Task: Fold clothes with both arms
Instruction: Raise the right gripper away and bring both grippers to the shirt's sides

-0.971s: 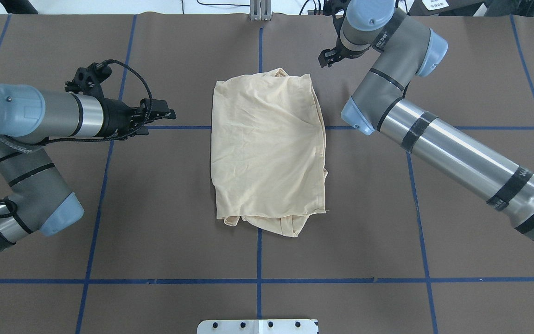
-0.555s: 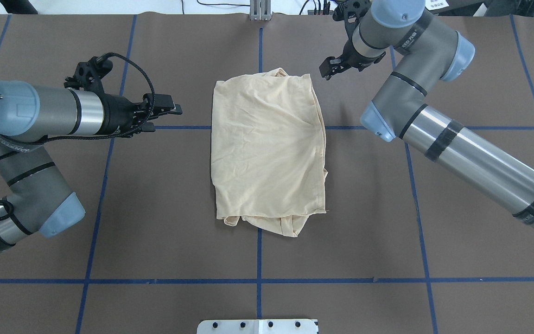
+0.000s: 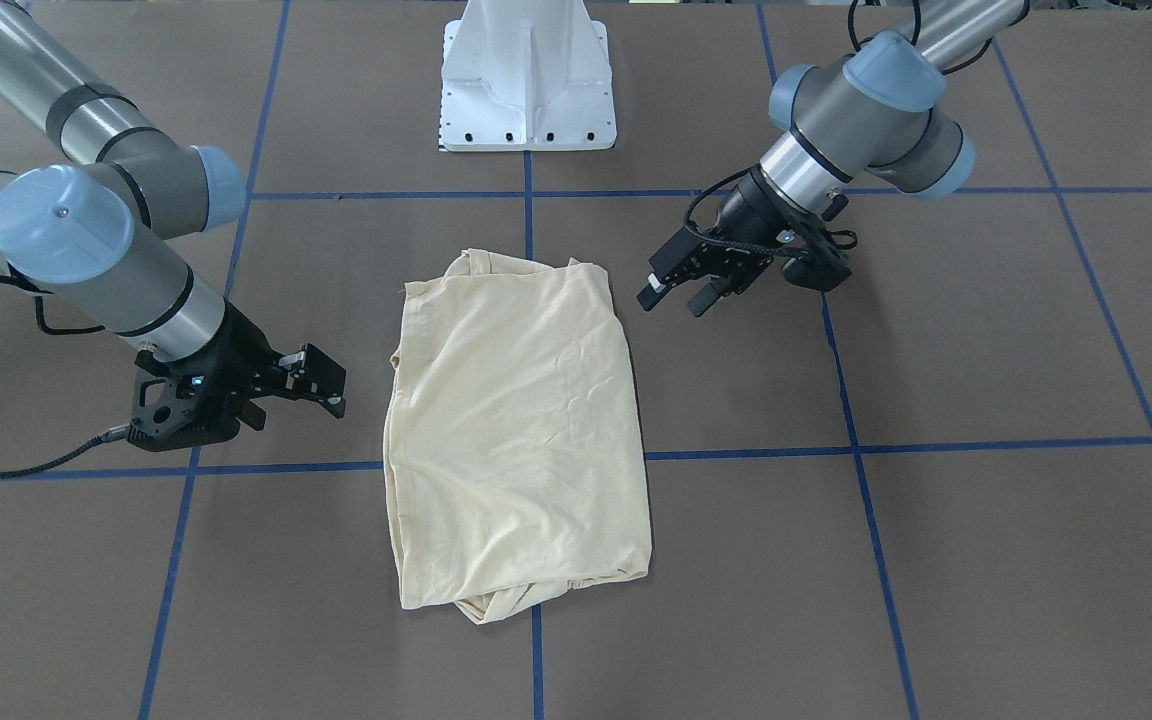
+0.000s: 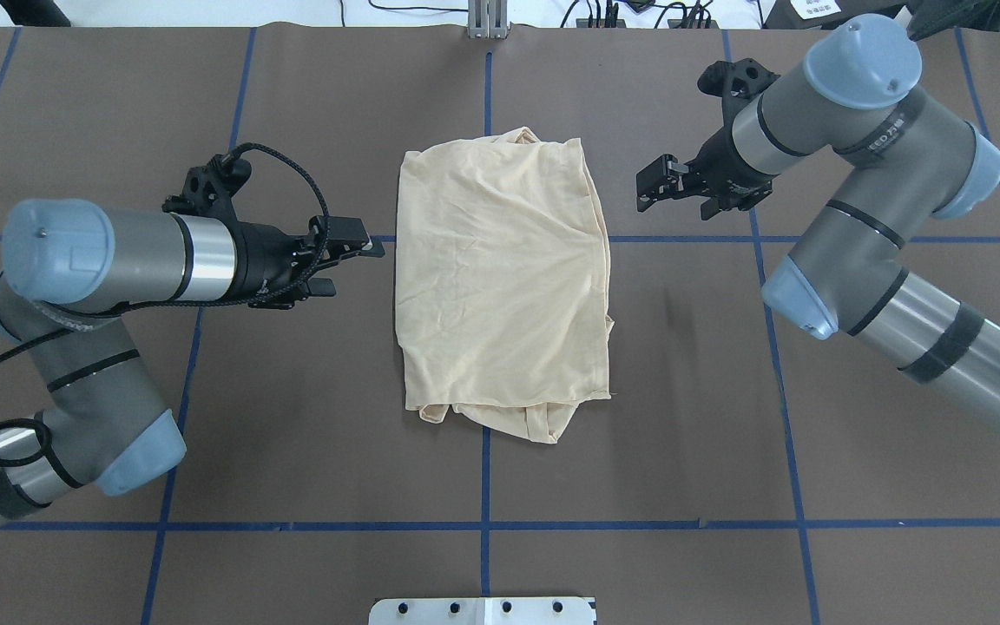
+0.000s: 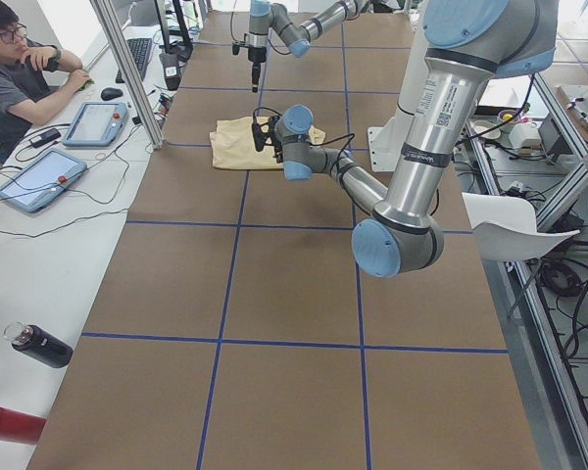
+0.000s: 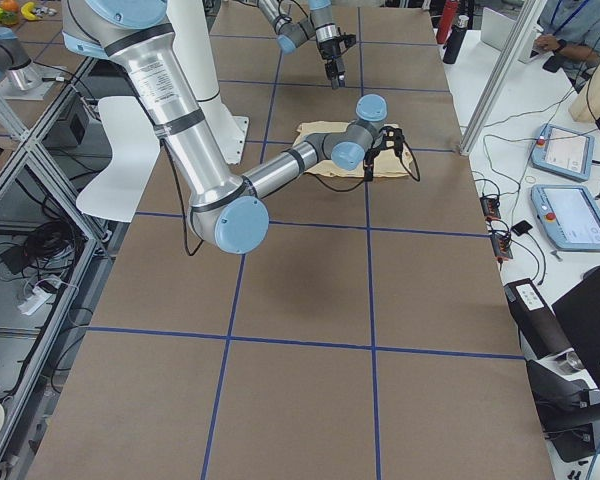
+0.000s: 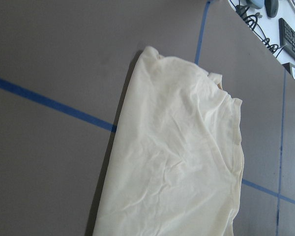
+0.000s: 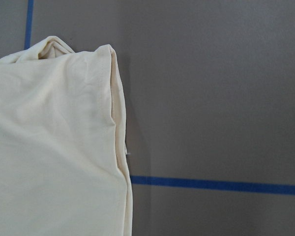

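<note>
I should keep moving my left gripper toward the shirt's corner [image 3: 590,271] by the white pedestal base and close it there, because that corner lies free in front of the open fingers.
The clothes are one pale cream shirt [image 4: 500,278], folded into a rough rectangle at the table's middle, with bunched layers at its near edge; no print shows. In the front-facing view the shirt [image 3: 516,430] lies between both arms. My left gripper [image 4: 352,265] hovers just off the shirt's left edge, open and holding nothing; it shows again as the gripper [image 3: 673,303] on that view's right. My right gripper [image 4: 669,198] stands open to the right of the shirt's far corner, apart from the cloth. The wrist views show the shirt [image 7: 177,157] [image 8: 54,147] and bare table, the left one also a keyboard and cables beyond the table's edge.
The brown table cover is marked with blue tape lines [image 4: 484,486]. The white pedestal base [image 3: 526,80] stands at the robot's side. A person [image 5: 20,78] sits at a side desk with tablets [image 5: 39,176]; bottles [image 5: 39,345] lie there.
My left gripper moved right and nearer, still open by the shirt's left edge. My right arm swung back to the right, its gripper leaving the far corner. The shirt has not moved.
</note>
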